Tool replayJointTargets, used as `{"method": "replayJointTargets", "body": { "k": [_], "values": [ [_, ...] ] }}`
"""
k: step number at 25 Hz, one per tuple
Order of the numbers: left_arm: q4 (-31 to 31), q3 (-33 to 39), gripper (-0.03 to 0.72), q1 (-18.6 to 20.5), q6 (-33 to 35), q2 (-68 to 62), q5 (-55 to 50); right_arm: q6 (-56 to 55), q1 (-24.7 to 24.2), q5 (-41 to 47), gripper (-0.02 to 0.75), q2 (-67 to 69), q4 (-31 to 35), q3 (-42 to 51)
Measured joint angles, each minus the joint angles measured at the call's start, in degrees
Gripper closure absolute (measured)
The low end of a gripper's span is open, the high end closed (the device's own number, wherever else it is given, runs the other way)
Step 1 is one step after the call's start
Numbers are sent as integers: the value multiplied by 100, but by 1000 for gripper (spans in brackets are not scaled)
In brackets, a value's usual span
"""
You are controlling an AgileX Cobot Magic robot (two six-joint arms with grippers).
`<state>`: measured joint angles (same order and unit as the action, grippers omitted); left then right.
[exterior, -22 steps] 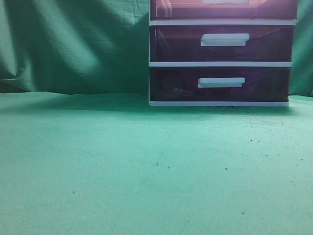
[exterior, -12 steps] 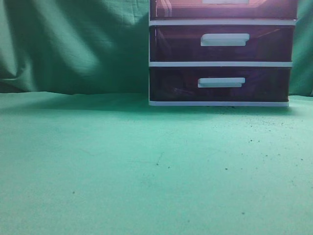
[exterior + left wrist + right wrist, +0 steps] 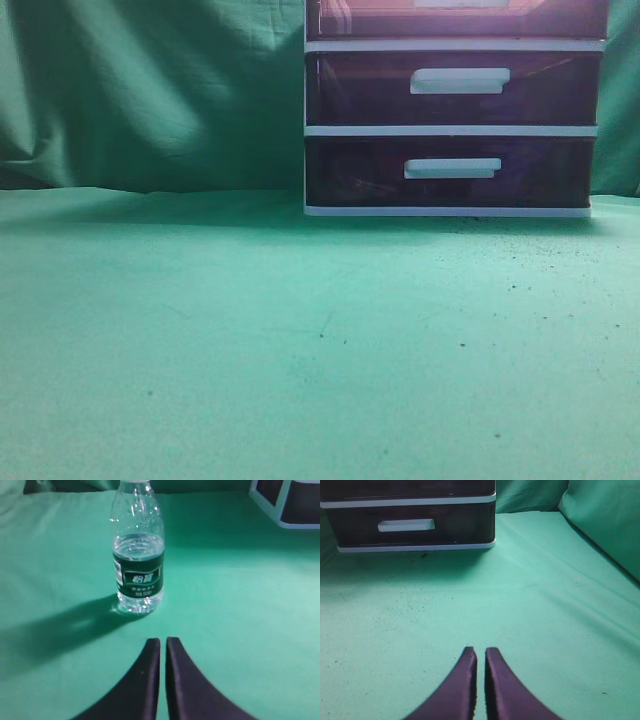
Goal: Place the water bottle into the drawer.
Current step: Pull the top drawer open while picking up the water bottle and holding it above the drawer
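Note:
My left gripper should move up, open wide and come down around the bottle's shoulder (image 3: 136, 511) from above, because it is closed and faces the water bottle's side (image 3: 139, 575).
A clear water bottle (image 3: 138, 555) with a dark green label stands upright on the green cloth, straight ahead of my left gripper (image 3: 163, 641), which is shut and empty a short way before it. The pinkish-maroon top drawer (image 3: 457, 18) of the white-framed unit shows only at the top edge of the exterior view; it looks closed. My right gripper (image 3: 480, 651) is shut and empty over bare cloth, facing the unit's bottom drawer (image 3: 410, 527). Neither gripper nor the bottle shows in the exterior view.
Two darker purple drawers (image 3: 452, 88) with white bar handles sit below the top one. A corner of the unit (image 3: 287, 502) shows at the left wrist view's upper right. Green cloth (image 3: 150, 100) hangs behind, and rises at the right (image 3: 605, 525).

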<state>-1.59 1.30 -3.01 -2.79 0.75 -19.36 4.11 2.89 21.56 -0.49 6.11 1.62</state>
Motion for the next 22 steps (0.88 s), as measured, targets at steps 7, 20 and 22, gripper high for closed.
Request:
{"method": "replayJointTargets", "body": {
  "k": [7, 20, 22],
  "values": [
    [418, 0, 688, 0, -58, 0, 1951, 0, 0, 0, 692, 0, 0, 0],
    [395, -710, 688, 0, -649, -339, 2312, 0, 0, 0, 692, 0, 0, 0],
    [385, -1110, 688, 0, -701, -753, 1844, 0, 0, 0, 692, 0, 0, 0]
  ]
}}
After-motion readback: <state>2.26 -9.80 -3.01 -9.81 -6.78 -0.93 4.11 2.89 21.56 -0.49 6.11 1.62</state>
